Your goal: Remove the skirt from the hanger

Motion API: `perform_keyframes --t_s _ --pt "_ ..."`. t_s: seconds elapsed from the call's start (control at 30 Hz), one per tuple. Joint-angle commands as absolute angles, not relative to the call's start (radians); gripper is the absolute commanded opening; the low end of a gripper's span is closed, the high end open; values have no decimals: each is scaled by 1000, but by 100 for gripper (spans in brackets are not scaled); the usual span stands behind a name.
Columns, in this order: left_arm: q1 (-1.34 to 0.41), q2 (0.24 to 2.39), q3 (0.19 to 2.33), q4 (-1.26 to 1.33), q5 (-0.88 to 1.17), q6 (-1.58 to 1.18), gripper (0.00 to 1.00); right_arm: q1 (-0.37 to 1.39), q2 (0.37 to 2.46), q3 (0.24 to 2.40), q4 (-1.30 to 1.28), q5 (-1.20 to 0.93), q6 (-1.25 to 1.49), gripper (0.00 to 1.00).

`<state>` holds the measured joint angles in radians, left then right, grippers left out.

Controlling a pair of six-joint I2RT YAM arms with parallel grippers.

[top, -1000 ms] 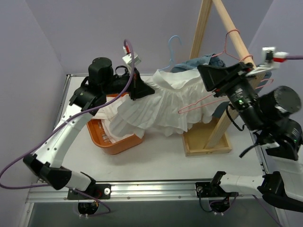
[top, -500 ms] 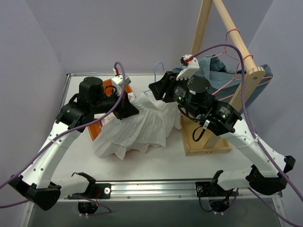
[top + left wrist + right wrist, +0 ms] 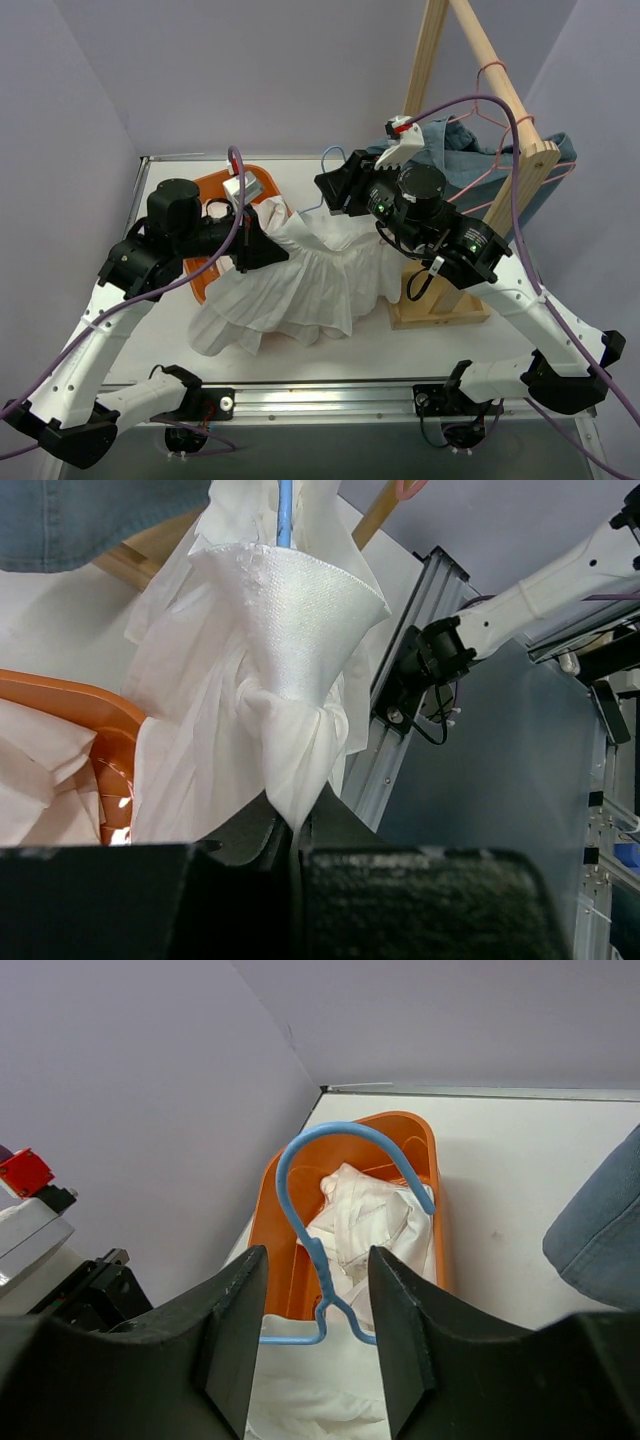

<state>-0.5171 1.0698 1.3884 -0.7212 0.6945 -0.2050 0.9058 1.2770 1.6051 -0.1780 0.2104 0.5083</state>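
A fold (image 3: 290,735) below the waistband is in my left gripper, so my right gripper should hold the blue hanger while my left gripper takes hold of the waistband (image 3: 285,568) beside the rod.
The white pleated skirt (image 3: 310,285) hangs bunched over the table, its waistband still on the blue hanger (image 3: 325,160). My left gripper (image 3: 272,250) is shut on a fold of the skirt near the waistband; in the left wrist view the cloth (image 3: 290,630) runs up from the closed jaws (image 3: 293,832) to the blue hanger rod (image 3: 285,510). My right gripper (image 3: 327,190) is open. In the right wrist view the hanger's hook and neck (image 3: 322,1250) stand between its spread fingers (image 3: 235,1330), untouched, with my right gripper (image 3: 315,1335) over the skirt.
An orange basket (image 3: 212,190) holding white cloth (image 3: 365,1215) sits at the back left, behind the skirt. A wooden rack (image 3: 470,70) with pink hangers (image 3: 490,85) and a denim garment (image 3: 470,150) stands at the right on a wooden base (image 3: 440,308).
My left gripper has pulled the skirt left and nearer, and the skirt hangs lower over the table. My right arm has swung in and down from the rack and is now barely moving.
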Motion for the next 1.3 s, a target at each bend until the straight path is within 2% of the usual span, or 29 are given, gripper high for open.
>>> perform_keyframes --t_s 0.0,0.47,0.57,0.67,0.7,0.73,0.8,0.83,0.97,1.27 --pt "-514 1051 1404 -603 759 -245 2 913 1292 1614 -130 232 512 39" --pt "-515 1078 1471 -607 758 -273 2 940 1290 1552 -140 278 511 34" --pt "-515 1074 1471 -606 758 -278 2 943 1298 1539 -140 284 511 28" --pt "-514 1071 1471 -606 758 -278 2 951 1307 1529 -132 293 512 0" --pt "-515 1069 1470 -609 758 -278 3 956 1305 1528 -127 301 514 0" --pt "-515 1069 1470 -612 759 -267 16 959 1304 1523 -124 307 514 0" --pt "-515 1057 1467 -626 747 -249 33 971 1289 1523 -126 345 509 0" --pt "-515 1049 1457 -650 729 -220 51 973 1282 1522 -129 360 511 0" --pt "-515 996 1410 -724 617 -144 61 976 1246 1528 -159 406 508 0" --pt "-514 890 1235 -775 471 -113 64 974 1131 1525 -235 474 503 0"
